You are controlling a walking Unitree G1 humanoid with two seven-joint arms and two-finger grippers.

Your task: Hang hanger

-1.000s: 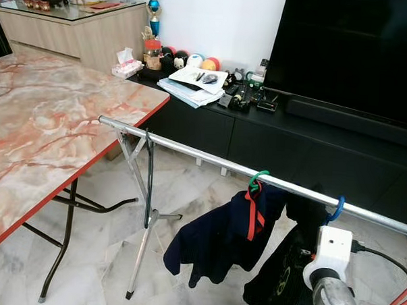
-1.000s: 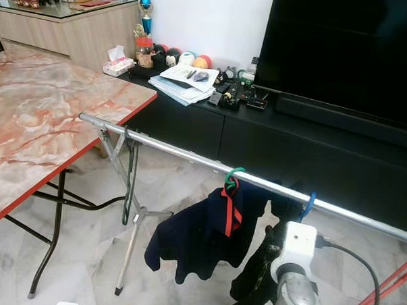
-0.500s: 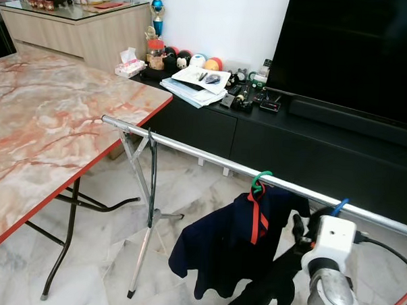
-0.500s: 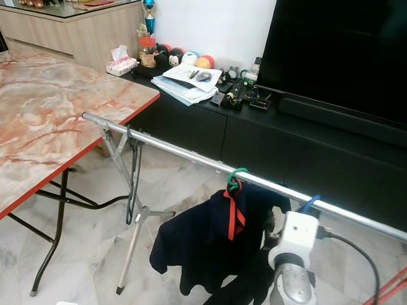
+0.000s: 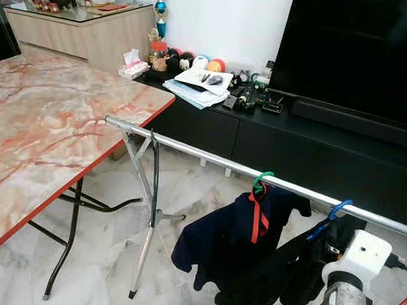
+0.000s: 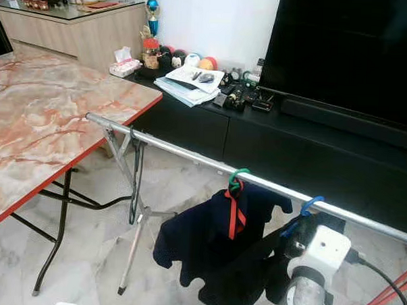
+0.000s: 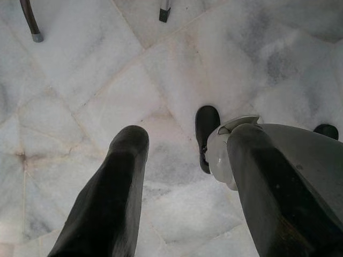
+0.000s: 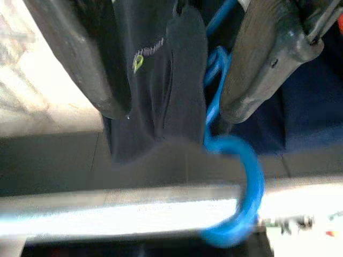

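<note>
The blue hanger's neck (image 5: pixel 319 230) goes into the black garment (image 5: pixel 272 274), so I expect the garment to follow, hanging limply, as I lift the hanger off the rail.
A silver rail (image 5: pixel 210 159) runs from the table's corner down to the right. A blue hanger's hook (image 5: pixel 339 209) sits over it, and the hanger is tilted. Its black garment (image 5: pixel 272 277) stretches out low to the left. My right wrist (image 5: pixel 361 261) is just below and right of the hook. In the right wrist view the hook (image 8: pixel 241 187) wraps the rail (image 8: pixel 107 211), and my right gripper (image 8: pixel 171 107) is open, with the garment and the hanger's neck between its fingers. My left gripper (image 7: pixel 185 136) hangs open over the floor.
A green hanger (image 5: pixel 259 182) with a navy garment (image 5: pixel 219 248) hangs on the rail left of the blue one. A marble table (image 5: pixel 42 125) stands to the left, and a black TV cabinet (image 5: pixel 292 143) behind. The rack's legs (image 5: pixel 146 224) stand on the tiled floor.
My right wrist has risen and shifted right. The black garment, first hanging straight, has swung out low to the left with its hanger tilted. The camera has shifted slightly.
</note>
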